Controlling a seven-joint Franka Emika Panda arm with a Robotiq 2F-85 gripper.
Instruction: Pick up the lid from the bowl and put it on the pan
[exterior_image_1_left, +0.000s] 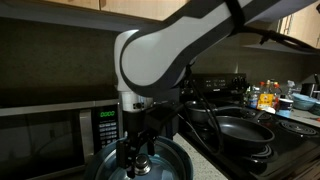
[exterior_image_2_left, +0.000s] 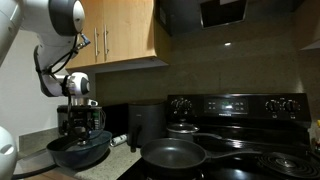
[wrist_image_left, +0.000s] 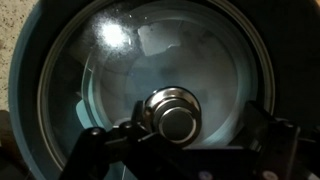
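The lid's knob (wrist_image_left: 173, 114) is off-centre in my open gripper, near one finger. Next, I centre my gripper over the knob (wrist_image_left: 178, 122) before I close it and lift.
The glass lid (wrist_image_left: 150, 60) with its metal rim lies on the blue-grey bowl (wrist_image_left: 25, 90). Its dark knob (wrist_image_left: 176, 116) sits near the middle of the wrist view. My gripper (wrist_image_left: 185, 138) is open and low over the lid, one finger on each side of the knob, the left finger close to it. In both exterior views the gripper (exterior_image_1_left: 137, 158) (exterior_image_2_left: 82, 132) hangs straight down into the bowl (exterior_image_1_left: 172, 162) (exterior_image_2_left: 80, 153). The wide black pan (exterior_image_2_left: 175, 155) (exterior_image_1_left: 240, 130) sits on the stove beside the bowl.
A microwave (exterior_image_1_left: 60, 130) stands behind the bowl. A black appliance (exterior_image_2_left: 145, 122) and a smaller pot (exterior_image_2_left: 182, 129) stand behind the pan. Another dark pan (exterior_image_2_left: 285, 162) lies on the far burner. Wooden cabinets (exterior_image_2_left: 115, 35) hang overhead.
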